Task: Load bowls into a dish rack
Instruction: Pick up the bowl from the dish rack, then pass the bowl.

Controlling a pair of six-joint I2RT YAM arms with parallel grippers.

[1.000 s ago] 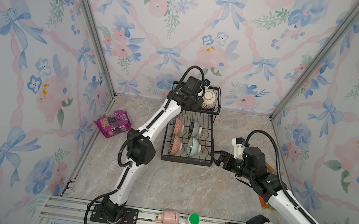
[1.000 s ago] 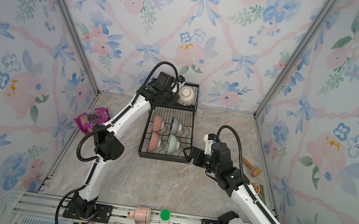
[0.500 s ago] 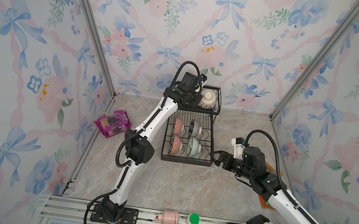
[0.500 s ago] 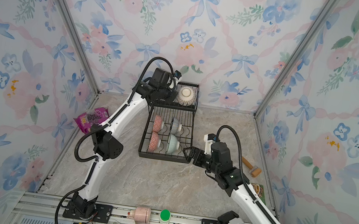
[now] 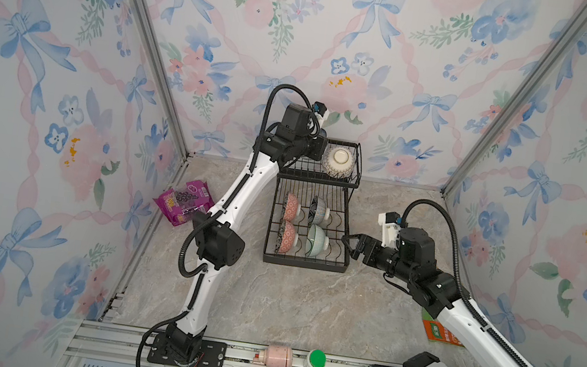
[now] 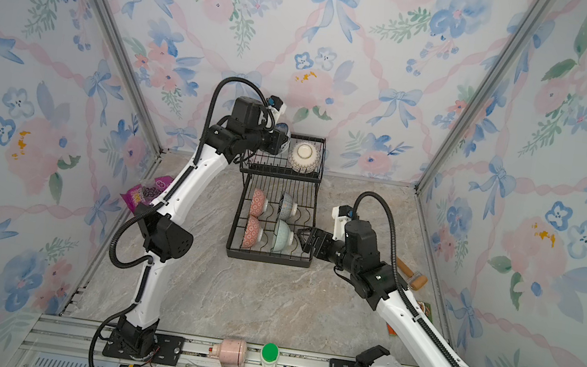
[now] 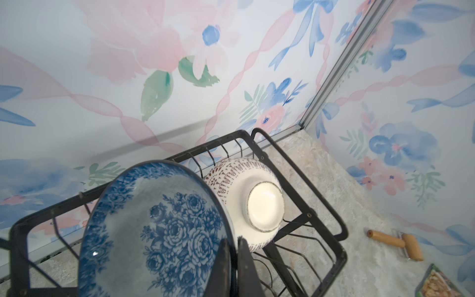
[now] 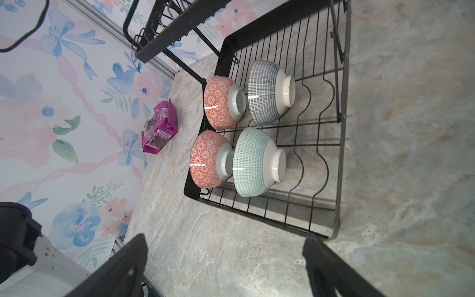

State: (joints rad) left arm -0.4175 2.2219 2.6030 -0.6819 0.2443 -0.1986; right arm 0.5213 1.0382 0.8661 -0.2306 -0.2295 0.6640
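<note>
The robot's left gripper has the blue floral bowl (image 7: 163, 232) by its rim (image 7: 228, 220) next to the white bowl, so the robot should back out and pass the blue floral bowl to its right gripper.
My left gripper (image 7: 232, 240) is shut on the rim of a blue floral bowl (image 7: 154, 231), holding it tilted over the left side of the dish rack's upper basket (image 5: 359, 162). A white bowl (image 7: 257, 203) lies upside down in that basket, right beside the blue one. On the lower slotted tier (image 5: 306, 263) stand two pink-red bowls (image 8: 221, 102) (image 8: 208, 159), a dark lattice bowl (image 8: 267, 92) and a mint bowl (image 8: 254, 162), all on edge. My right gripper (image 8: 225, 241) hangs open and empty at that tier's front right corner (image 5: 349, 245).
A purple snack bag (image 5: 184, 202) lies by the left wall. A wooden roller (image 6: 409, 275) and a green-orange packet (image 5: 444, 332) lie near the right wall. A pink bottle (image 5: 277, 357) and a green-capped jar (image 5: 316, 359) sit on the front rail.
My left wrist has risen with the blue floral bowl, away from the white bowl. The right arm has risen and shifted a little.
</note>
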